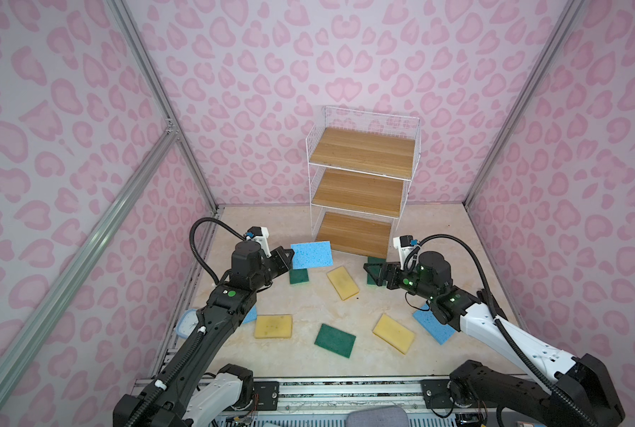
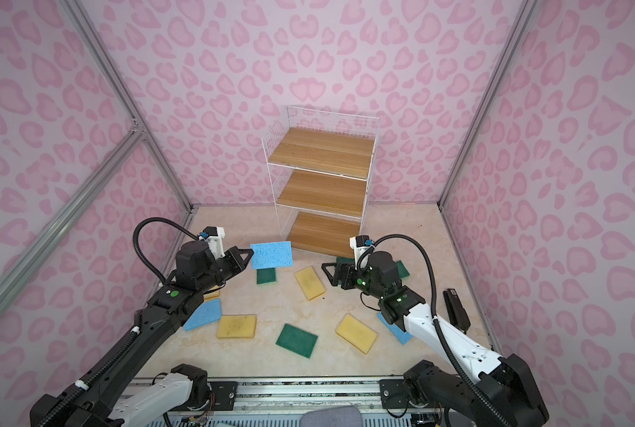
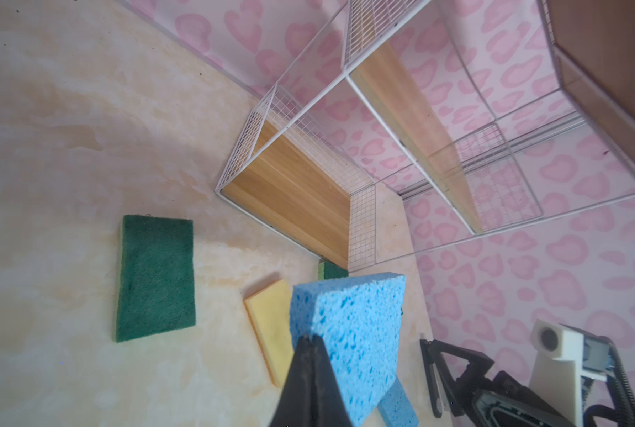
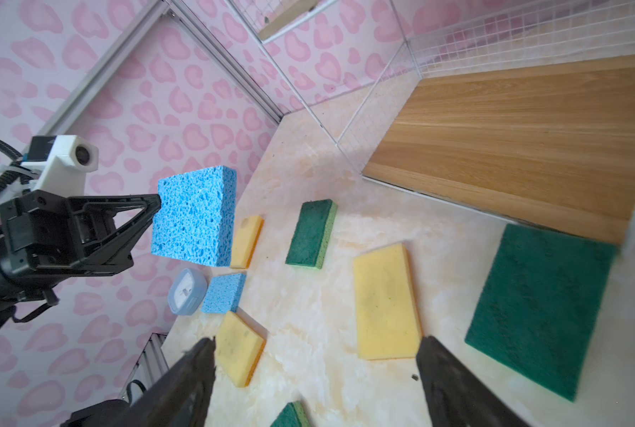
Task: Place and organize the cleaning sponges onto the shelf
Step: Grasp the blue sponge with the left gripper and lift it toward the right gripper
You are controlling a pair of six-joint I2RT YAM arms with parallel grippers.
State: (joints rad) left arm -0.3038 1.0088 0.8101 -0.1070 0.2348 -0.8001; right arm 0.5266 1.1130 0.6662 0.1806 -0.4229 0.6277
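The light blue sponge's free edge (image 1: 329,254) is turned toward my open right gripper, so my left gripper should keep bringing the sponge there until the right gripper's fingers close on that edge.
My left gripper (image 1: 290,255) (image 3: 310,342) is shut on the edge of a speckled light blue sponge (image 1: 312,254) (image 3: 349,332) (image 4: 194,216). It holds the sponge in the air, just left of the shelf's (image 1: 362,148) lowest board. All three boards are bare. My right gripper (image 1: 370,273) (image 4: 316,340) hangs open over the floor with nothing between its fingers. A dark green sponge (image 4: 541,307) lies beside it at the shelf's front. Yellow sponges (image 1: 342,283) (image 1: 273,326) (image 1: 393,332), green ones (image 1: 335,340) (image 1: 299,275) and blue ones (image 1: 432,327) (image 2: 203,314) lie scattered on the floor.
A small pale blue box (image 1: 189,322) sits at the floor's left edge beside my left arm. In a top view a black stapler-like object (image 2: 455,307) lies near the right wall. Pink patterned walls close in three sides, and a metal rail (image 1: 345,388) runs along the front.
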